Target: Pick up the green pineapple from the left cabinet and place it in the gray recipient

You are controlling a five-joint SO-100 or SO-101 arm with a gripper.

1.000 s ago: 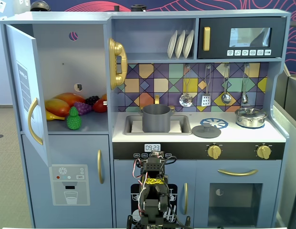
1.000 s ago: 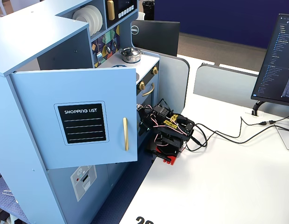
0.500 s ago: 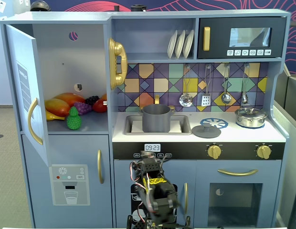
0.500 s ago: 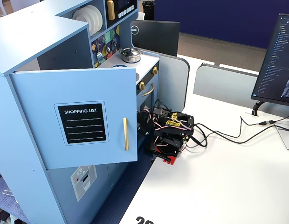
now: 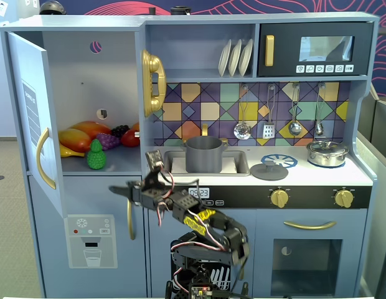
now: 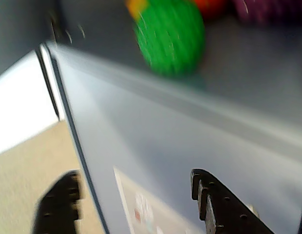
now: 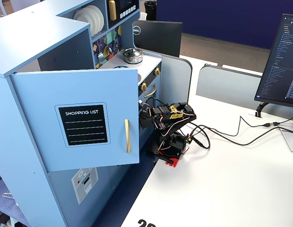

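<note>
The gray container has tall sides (image 5: 204,157) and a wide opening. The green pineapple (image 5: 96,155) will go down completely below the container's rim when I put it inside.
The green pineapple (image 5: 96,156) stands at the front of the shelf in the open left cabinet (image 5: 81,81), in front of other toy fruit. In the wrist view the pineapple (image 6: 170,36) is blurred, at the top, above the shelf edge. My gripper (image 5: 118,190) is open and empty, pointing left, below the shelf and right of the pineapple, in front of the lower door. In the wrist view my gripper (image 6: 136,197) shows both black fingers (image 6: 219,204) wide apart with nothing between them. The gray recipient (image 5: 203,154) sits in the sink. In the side fixed view the open door hides the pineapple.
The cabinet door (image 5: 31,112) with its gold handle stands swung open at the left; it shows in the side fixed view (image 7: 80,118). Orange, red and purple fruit (image 5: 87,136) lie behind the pineapple. A shiny lidded pot (image 5: 327,152) sits on the stove. A gold telephone (image 5: 154,82) hangs beside the cabinet.
</note>
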